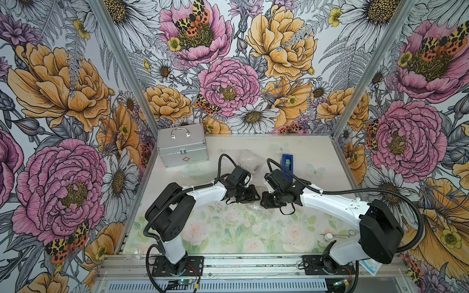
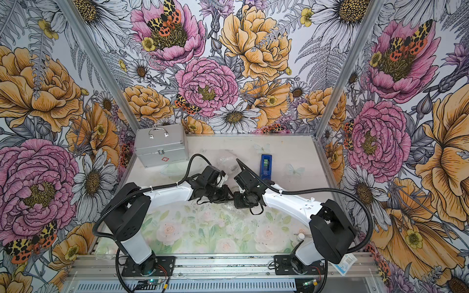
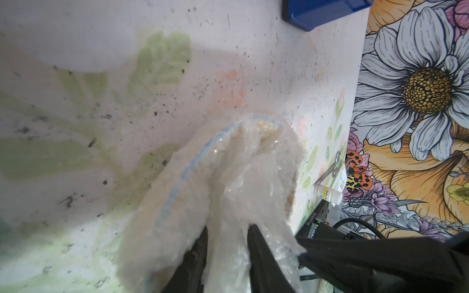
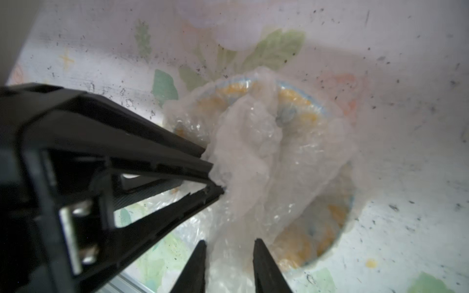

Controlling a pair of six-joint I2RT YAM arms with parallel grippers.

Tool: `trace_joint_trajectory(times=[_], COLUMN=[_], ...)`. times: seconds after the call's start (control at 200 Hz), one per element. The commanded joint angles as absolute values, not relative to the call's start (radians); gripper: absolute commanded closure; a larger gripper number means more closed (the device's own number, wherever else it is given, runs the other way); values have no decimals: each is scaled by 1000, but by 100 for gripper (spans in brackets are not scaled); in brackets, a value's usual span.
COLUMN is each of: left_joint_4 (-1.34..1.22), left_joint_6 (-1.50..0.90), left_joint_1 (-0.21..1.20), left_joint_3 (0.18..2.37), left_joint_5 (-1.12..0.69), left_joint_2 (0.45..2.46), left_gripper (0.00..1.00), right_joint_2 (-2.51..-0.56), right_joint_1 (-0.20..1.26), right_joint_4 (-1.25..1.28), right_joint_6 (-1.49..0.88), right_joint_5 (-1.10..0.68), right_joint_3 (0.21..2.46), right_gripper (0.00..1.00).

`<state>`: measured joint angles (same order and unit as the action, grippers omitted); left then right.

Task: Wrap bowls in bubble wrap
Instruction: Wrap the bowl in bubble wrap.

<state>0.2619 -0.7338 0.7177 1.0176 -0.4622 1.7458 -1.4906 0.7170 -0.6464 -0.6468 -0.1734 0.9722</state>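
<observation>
Loose folds of bubble wrap (image 4: 246, 161) are in both grippers. Next, my left gripper opens and grips the folds together, so that my right gripper is free for the blue tape dispenser (image 2: 265, 167).
One bowl (image 4: 302, 106), yellow and blue, lies on the table, loosely covered by crinkled clear bubble wrap (image 4: 256, 152). In the left wrist view its blue rim (image 3: 177, 175) shows through the bubble wrap (image 3: 228, 177). Both grippers meet over it at the table's middle. My left gripper (image 3: 228, 234) is shut on a gathered bunch of wrap. My right gripper (image 4: 229, 246) is shut on another fold of the same sheet, the plastic filling the gap between its fingers. In both top views the arms hide the bowl; only a bit of wrap (image 1: 253, 206) (image 2: 229, 206) shows beneath them.
A silver case (image 1: 181, 149) stands at the back left. A blue tape dispenser (image 1: 287, 165) lies at the back, right of a crumpled clear bundle (image 1: 247, 161). Metal scissors (image 1: 341, 234) and a small white bottle (image 1: 328, 237) lie by the right arm's base.
</observation>
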Motion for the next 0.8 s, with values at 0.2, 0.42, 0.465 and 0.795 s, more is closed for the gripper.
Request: trace_joint_trajectory(times=[0.2, 0.42, 0.465, 0.795], left_joint_4=[280, 359, 387, 261], left_joint_6=[-702, -727, -745, -977], left_joint_1=[706, 708, 710, 707], left_joint_3=[1048, 1024, 1000, 757], left_joint_5=[-440, -369, -336, -305], left_joint_2=[1761, 1647, 1591, 1383], left_gripper=[71, 39, 33, 19], right_joint_2=[-1542, -1585, -1595, -1600], right_joint_1=[635, 624, 623, 629], right_joint_4=[-607, -530, -512, -343], right_joint_6=[-618, -679, -703, -966], right_joint_5=[-199, -274, -285, -364], right_joint_3=[990, 962, 956, 907], right_gripper=[100, 100, 100, 100])
